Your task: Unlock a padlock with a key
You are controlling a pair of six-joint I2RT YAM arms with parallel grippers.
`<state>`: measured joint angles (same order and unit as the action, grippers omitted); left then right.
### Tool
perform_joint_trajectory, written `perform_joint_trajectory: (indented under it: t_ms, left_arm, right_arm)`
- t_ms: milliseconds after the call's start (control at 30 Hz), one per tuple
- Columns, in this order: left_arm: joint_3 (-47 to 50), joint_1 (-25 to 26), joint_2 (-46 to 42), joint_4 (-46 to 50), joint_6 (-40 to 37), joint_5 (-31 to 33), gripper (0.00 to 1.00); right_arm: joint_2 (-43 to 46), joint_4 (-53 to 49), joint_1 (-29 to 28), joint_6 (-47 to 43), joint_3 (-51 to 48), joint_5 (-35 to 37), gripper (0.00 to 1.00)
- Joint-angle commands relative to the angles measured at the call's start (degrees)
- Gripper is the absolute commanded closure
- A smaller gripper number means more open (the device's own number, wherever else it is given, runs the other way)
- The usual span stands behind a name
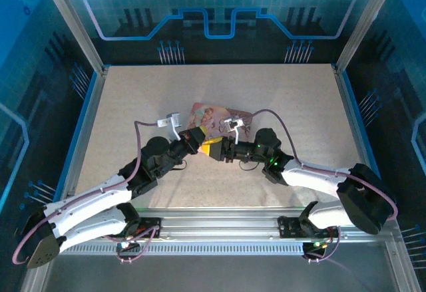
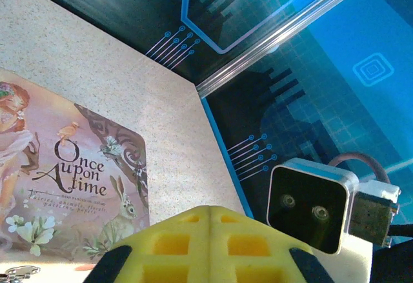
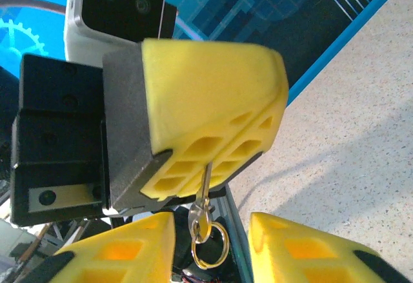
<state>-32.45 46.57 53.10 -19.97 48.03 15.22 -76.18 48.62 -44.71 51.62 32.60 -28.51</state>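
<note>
The key [image 3: 206,178] is held by its blade in my left gripper, so my right gripper should take hold of the key's head [image 3: 199,224] to free my left gripper to hold the padlock steady.
In the right wrist view my left gripper [image 3: 193,167] has its yellow fingers shut on the key [image 3: 205,189]. The thin silvery key hangs down from them with a brass ring [image 3: 213,247] on its head. My right gripper [image 3: 213,252] is open, and its yellow fingertips [image 3: 126,251] stand on either side of that ring without touching it. From above, both grippers [image 1: 208,147] [image 1: 221,151] meet nose to nose just in front of the pink box [image 1: 212,116]. A small silvery metal piece [image 2: 16,271] lies at the box's near edge; I cannot tell whether it is the padlock.
The pink illustrated box [image 2: 64,173] lies flat on the speckled table [image 1: 133,106], mid-table. Blue-edged walls [image 1: 86,112] close in the table on the left, right and back. The right wrist camera housing [image 2: 310,205] sits close to my left fingers [image 2: 211,215].
</note>
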Motion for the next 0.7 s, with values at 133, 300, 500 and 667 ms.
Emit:
perform_joint_trajectory:
  t_ms: [133, 300, 500, 667]
  left_arm:
    - [0.35, 0.37, -0.45, -1.74, 0.4, 2.07, 1.0]
    - [0.5, 0.28, -1.13, -0.46, 0.14, 2.78, 1.0]
    - [-0.08, 0.28, -2.01, 3.46, -1.77, 3.16, 0.76]
    - [-2.12, 0.28, -1.99, 13.15, -5.72, 3.0, 0.45]
  right_arm:
    - [-0.53, 0.72, -0.76, -0.09, 1.35, 0.15, 0.86]
    - [1.61, -1.73, -0.08, -1.18, 0.15, 1.34, 0.96]
    - [6.22, -11.9, 1.86, -6.03, -0.11, 2.91, 0.98]
    - [10.62, -27.38, 3.99, -14.45, 0.89, 5.85, 0.98]
